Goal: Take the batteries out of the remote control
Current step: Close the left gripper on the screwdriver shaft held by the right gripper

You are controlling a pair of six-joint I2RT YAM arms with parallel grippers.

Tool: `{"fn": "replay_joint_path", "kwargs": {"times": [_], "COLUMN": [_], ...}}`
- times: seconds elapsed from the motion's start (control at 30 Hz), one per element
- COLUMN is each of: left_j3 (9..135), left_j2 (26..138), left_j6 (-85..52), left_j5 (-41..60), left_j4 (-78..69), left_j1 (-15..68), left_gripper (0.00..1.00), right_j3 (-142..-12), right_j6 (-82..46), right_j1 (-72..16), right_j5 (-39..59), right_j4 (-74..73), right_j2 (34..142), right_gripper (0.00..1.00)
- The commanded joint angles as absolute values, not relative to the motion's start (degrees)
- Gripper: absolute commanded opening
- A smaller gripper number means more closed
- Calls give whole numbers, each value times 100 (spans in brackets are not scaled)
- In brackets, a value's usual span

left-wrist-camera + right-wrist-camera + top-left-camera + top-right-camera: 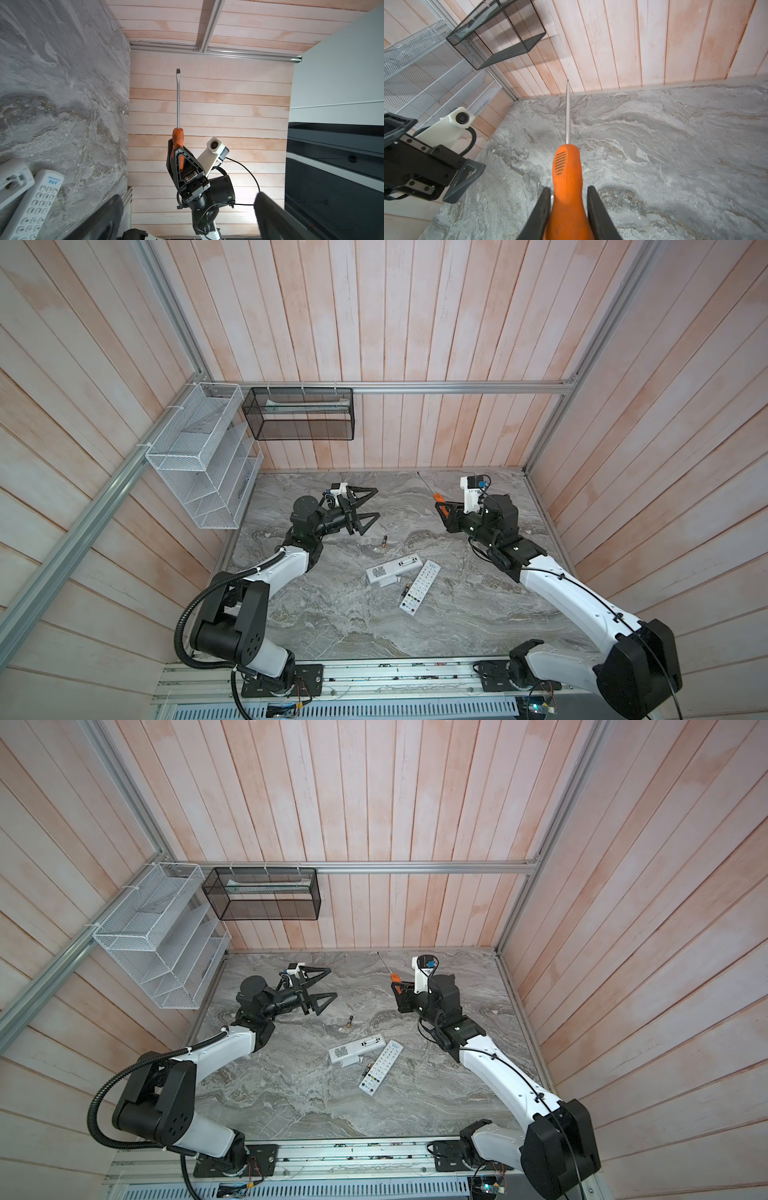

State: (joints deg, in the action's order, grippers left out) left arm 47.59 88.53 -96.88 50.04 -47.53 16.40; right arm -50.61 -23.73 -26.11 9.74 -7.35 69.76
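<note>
I can see the screwdriver's shaft [426, 483] sticking out free from the orange handle in my right gripper. I should keep moving my left gripper in until its open fingers are on either side of the shaft [432, 490].
Two white remotes lie mid-table in both top views: one face down [395, 570] [357, 1046] with its battery bay uncovered, one keypad up [419, 588] [381, 1063]. One battery [384, 542] [350, 1022] lies apart, farther back. More batteries [404, 590] [367, 1068] lie between the remotes. My left gripper [377, 502] [332, 982] [188, 196] hovers open and empty behind them. My right gripper [444, 512] [400, 992] [569, 191] is shut on the orange-handled screwdriver [438, 501] [178, 99] [568, 166], raised at the back right with its shaft pointing at the back wall.
A white wire rack [199, 456] hangs on the left wall and a black mesh basket [299, 414] on the back wall. A small white piece [388, 581] lies against the face-down remote. Wooden walls close in the marble table [332, 626] on three sides.
</note>
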Motion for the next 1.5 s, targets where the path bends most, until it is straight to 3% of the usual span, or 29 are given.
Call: {"fn": "replay_joint_path", "kwargs": {"times": [0.0, 0.43, 0.77, 0.93, 1.17, 1.47], "left_j3": [5072, 6231, 6670, 6893, 6801, 6868], "left_j2": [9132, 9881, 10220, 10238, 10109, 10091], "left_j6": [-10314, -9700, -9442, -9210, -9070, -8888], "left_j5": [4890, 5019, 4965, 5039, 5157, 5299], "left_j4": [-5621, -4618, -4105, -3812, -3584, -3214], "left_j1": [1811, 2205, 2447, 2505, 2505, 2505], "left_gripper": [100, 99, 74, 67, 44, 42], "right_j3": [-5071, -5271, -5385, -5479, -5592, -5730], "right_j6": [-2236, -2375, -2734, -2819, -2918, -2978], "right_j1": [-2654, -2835, -3151, -3345, -3537, -3652], "right_j5": [1000, 1825, 1855, 1778, 1655, 1494], "right_j4": [-1287, -1577, -1763, -1766, -1779, -1726], "right_j2": [7054, 7339, 7452, 7575, 7712, 7813], "right_gripper": [0, 0, 0, 0, 0, 0]}}
